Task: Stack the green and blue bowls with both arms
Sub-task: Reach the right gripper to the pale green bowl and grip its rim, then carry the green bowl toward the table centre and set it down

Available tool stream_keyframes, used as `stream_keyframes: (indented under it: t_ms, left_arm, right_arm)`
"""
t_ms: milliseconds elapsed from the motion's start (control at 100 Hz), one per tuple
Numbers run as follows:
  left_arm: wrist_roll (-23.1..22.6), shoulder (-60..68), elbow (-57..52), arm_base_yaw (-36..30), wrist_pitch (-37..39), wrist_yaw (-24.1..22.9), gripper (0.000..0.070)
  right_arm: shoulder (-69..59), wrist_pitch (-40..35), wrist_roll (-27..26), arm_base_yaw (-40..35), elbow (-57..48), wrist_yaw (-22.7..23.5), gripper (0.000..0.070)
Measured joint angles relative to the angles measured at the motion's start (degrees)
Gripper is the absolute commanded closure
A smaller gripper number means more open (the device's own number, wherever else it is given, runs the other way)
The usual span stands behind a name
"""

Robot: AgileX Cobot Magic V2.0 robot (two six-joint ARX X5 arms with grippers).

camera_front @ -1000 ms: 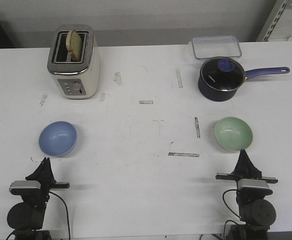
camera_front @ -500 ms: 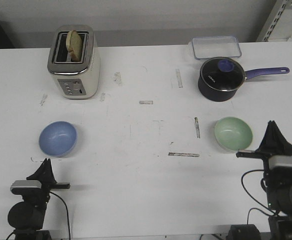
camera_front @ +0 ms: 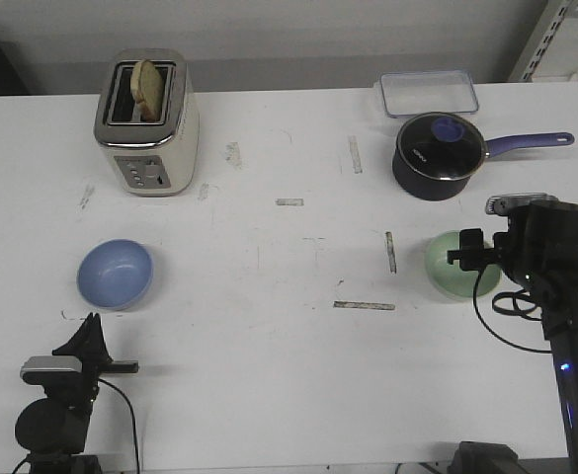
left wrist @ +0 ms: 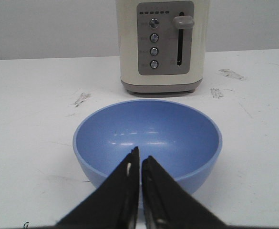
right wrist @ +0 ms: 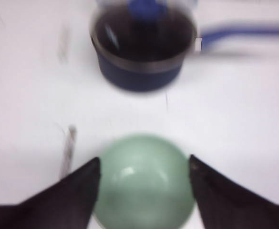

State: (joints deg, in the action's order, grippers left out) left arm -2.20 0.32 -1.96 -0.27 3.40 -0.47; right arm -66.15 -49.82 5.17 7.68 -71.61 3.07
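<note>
The blue bowl [camera_front: 116, 274] looks about the same width as the green bowl [camera_front: 450, 265]. The blue bowl should cover the green bowl from sight when I stack them.
The blue bowl [camera_front: 116, 274] sits on the table at the near left; in the left wrist view [left wrist: 147, 138] it fills the middle. My left gripper [camera_front: 92, 320] is shut and empty, low, just short of the bowl's near side [left wrist: 140, 160]. The green bowl [camera_front: 447, 265] sits at the near right, partly hidden by my right arm. My right gripper [camera_front: 486, 259] hangs above it, open; in the blurred right wrist view [right wrist: 144, 160] the jaws stand wide on either side of the green bowl [right wrist: 144, 191], above it.
A cream toaster [camera_front: 148, 123] holding bread stands at the back left, behind the blue bowl [left wrist: 163, 45]. A dark navy saucepan [camera_front: 439, 156] with a long handle sits behind the green bowl [right wrist: 141, 50]. A clear lidded box [camera_front: 427, 92] is at the back right.
My right arm has risen from the table's front edge and swung forward over the green bowl, with its jaws open. The left arm and both bowls have not moved.
</note>
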Motion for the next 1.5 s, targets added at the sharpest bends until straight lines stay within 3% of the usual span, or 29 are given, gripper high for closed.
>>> stream_keyframes:
  t_ms: [220, 500, 650, 860, 1000, 1340, 1500]
  left_arm:
    - [0.00, 0.00, 0.00, -0.02, 0.00, 0.00, 0.0699]
    - [0.13, 0.00, 0.00, -0.02, 0.02, 0.00, 0.0699]
    - [0.13, 0.00, 0.00, -0.02, 0.02, 0.02, 0.0699]
    - [0.13, 0.00, 0.00, -0.02, 0.02, 0.00, 0.0699]
    - [0.13, 0.00, 0.00, -0.02, 0.02, 0.00, 0.0699]
    - [0.15, 0.00, 0.00, 0.00, 0.04, 0.00, 0.0699]
    - [0.15, 0.00, 0.00, -0.02, 0.04, 0.00, 0.0699]
  right_arm:
    - [-10.01, -3.65, 5.01, 7.26, 0.00, 2.14, 0.0200]
    - [-20.46, -2.32, 6.38, 9.99, 0.00, 4.68, 0.0207]
    - [-23.89, 0.46, 6.62, 9.99, -0.02, 4.72, 0.0266]
    - [-26.82, 0.79, 6.62, 9.99, -0.02, 4.72, 0.0476]
    - [-27.45, 0.81, 7.13, 9.99, -0.02, 4.48, 0.0700]
    - [-25.62, 0.83, 7.45, 9.46, -0.70, 3.76, 0.0700]
    - [-20.61, 0.39, 5.51, 6.23, -6.25, 7.74, 0.0700]
